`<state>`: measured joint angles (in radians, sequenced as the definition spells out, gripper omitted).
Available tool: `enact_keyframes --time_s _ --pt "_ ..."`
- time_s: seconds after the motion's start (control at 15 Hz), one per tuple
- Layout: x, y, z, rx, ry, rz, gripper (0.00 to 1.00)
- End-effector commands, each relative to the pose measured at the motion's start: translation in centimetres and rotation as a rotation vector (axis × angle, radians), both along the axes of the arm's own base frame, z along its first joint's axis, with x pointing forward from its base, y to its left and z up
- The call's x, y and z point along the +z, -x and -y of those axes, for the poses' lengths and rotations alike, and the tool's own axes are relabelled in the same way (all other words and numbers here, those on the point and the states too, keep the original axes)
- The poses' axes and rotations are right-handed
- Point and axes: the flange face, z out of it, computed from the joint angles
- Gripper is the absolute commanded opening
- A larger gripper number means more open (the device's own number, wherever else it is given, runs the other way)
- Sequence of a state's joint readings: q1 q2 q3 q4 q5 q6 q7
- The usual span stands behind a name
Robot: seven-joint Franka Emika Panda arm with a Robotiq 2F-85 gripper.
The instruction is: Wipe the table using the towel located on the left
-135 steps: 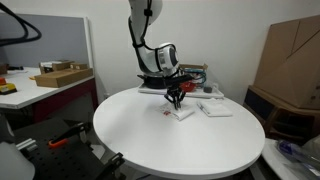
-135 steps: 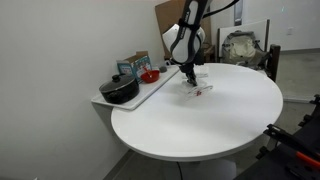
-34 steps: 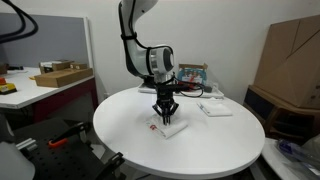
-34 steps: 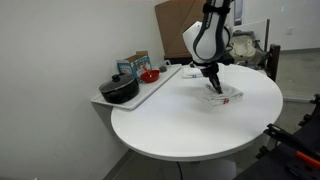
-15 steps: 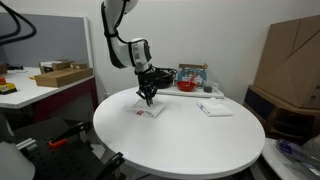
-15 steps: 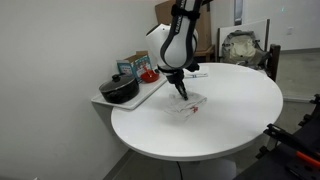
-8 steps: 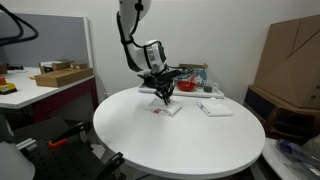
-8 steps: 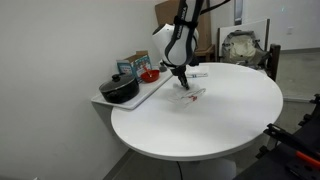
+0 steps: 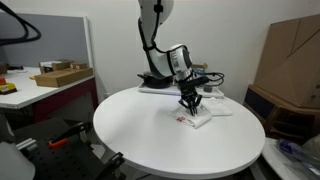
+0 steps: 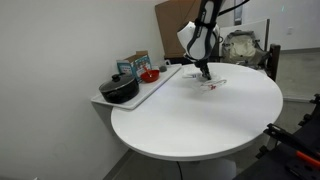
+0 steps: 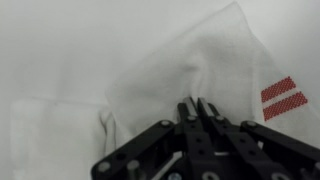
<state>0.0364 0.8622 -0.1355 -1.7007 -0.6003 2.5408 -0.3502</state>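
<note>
The towel's edge is up against the second folded white cloth point(image 11: 60, 138). So my gripper should sweep the towel back across the clear near part of the table point(image 9: 146, 126).
A white towel with red stripes point(image 9: 199, 118) lies on the round white table point(image 9: 150, 140), toward its far side; it also shows in an exterior view point(image 10: 211, 83). My gripper point(image 9: 189, 104) points down at a slant with its jaws shut on a bunched fold of the towel, pressing it onto the tabletop. In the wrist view the shut gripper point(image 11: 197, 104) pinches the towel point(image 11: 190, 55), whose red stripes point(image 11: 283, 95) show at the right. It also shows in an exterior view point(image 10: 204, 74).
A second folded white cloth point(image 9: 219, 108) lies right beside the held towel, seen in the wrist view point(image 11: 50, 135). A side shelf holds a black pot point(image 10: 119, 90), a red bowl point(image 10: 149, 75) and a box point(image 10: 132, 65). Cardboard boxes point(image 9: 290, 60) stand behind.
My gripper has dragged the towel across the table, from nearer the shelf side half a second ago to a spot next to the second cloth.
</note>
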Motion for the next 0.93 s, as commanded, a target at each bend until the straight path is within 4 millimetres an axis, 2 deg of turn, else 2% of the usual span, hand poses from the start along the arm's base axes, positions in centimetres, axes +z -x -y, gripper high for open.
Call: enact_keyframes --time_s 0.0,0.13,0.27,0.47,0.73,0.87 --pt "0.6 2.2 3.2 -0.091 0.033 0.0 0.07" --pt "-0.6 4.5 2.7 -0.091 0.021 -0.045 0.07" --pt "-2.2 7.5 0.4 -0.057 -0.011 -0.12 0.07" --pt "-2.6 11.5 -4.3 0.057 -0.05 -0.198 0.07" --pt "-2.4 16.1 -12.4 0.235 -0.097 -0.26 0.07" --pt "-2.3 16.7 -16.3 0.294 -0.101 -0.263 0.07"
